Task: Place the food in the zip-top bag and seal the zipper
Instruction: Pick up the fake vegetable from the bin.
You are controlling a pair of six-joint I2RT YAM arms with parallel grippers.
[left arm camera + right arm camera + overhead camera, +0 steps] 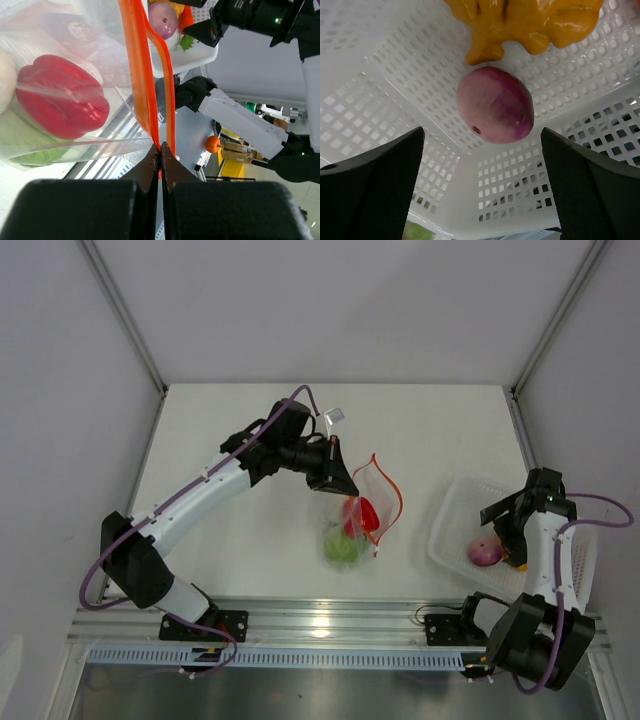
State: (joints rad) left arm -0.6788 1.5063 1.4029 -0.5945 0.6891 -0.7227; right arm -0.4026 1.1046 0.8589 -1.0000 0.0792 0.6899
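Observation:
The robot's right gripper has room on both sides point(442, 117) of the pink food, so it should go on lowering its open fingers until they are on either side of the food's middle point(495, 106), and then close.
My left gripper point(340, 483) point(161, 148) is shut on the red-orange zipper strip point(142, 75) and holds the clear zip-top bag point(355, 515) up by its top edge, mouth open. The red pepper point(364, 514) point(60, 95) and the green round fruit point(341, 546) lie inside the bag; a white piece shows at the left edge point(4, 75). My right gripper point(512, 532) point(482, 165) is open above the pink food point(485, 552) point(496, 105), which lies in the white basket beside the orange-yellow lumpy piece point(530, 22).
The white perforated basket point(455, 510) point(395, 90) stands at the table's right side, under my right arm. A small clear item point(334, 416) is fixed to my left wrist. The metal rail point(330, 625) runs along the near edge.

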